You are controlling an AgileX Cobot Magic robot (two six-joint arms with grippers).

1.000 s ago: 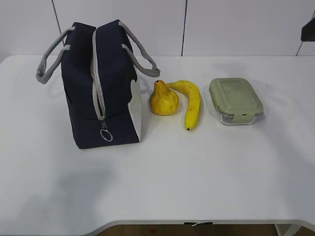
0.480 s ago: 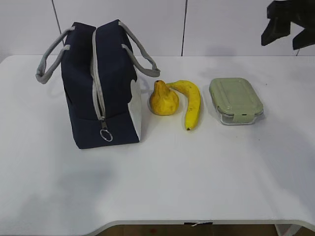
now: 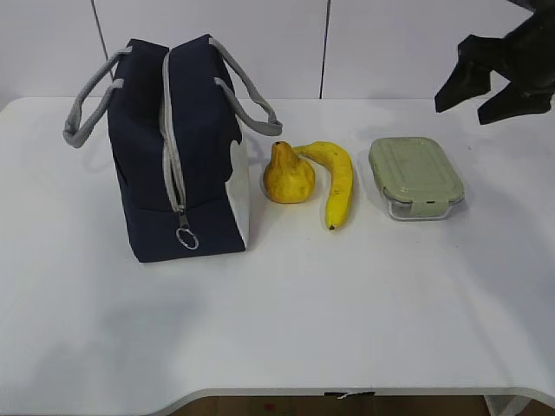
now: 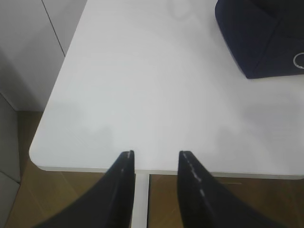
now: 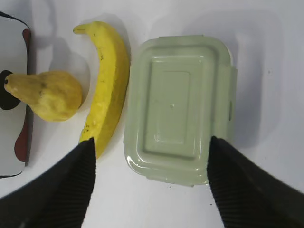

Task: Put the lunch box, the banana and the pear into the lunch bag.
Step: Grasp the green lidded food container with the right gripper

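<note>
I should keep moving down at the lunch box's side (image 3: 456,183) away from the banana, as that side's free, until my right gripper's open fingers straddle the lid's edge (image 3: 444,159).
The navy lunch bag (image 3: 178,147) stands upright at the left, its grey zipper ring pull (image 3: 186,238) hanging low on the near end. The yellow pear (image 3: 289,176), the banana (image 3: 338,182) and the green-lidded lunch box (image 3: 414,176) lie in a row to its right. My right gripper (image 3: 460,113) hovers open and empty, above and behind the lunch box. In the right wrist view its gripper (image 5: 151,142) spans the lunch box (image 5: 180,109), with the banana (image 5: 108,80) and pear (image 5: 47,95) to the left. My left gripper (image 4: 156,154) is open and empty over the table's near left corner.
The white table (image 3: 347,303) has free surface in front of the objects. In the left wrist view the table's edge (image 4: 95,167) lies just below the gripper, and the bag's lower corner (image 4: 261,38) shows at the top right. A white wall stands behind.
My right gripper has come into the exterior view at the top right and moved down and left towards the lunch box. The objects have not moved.
</note>
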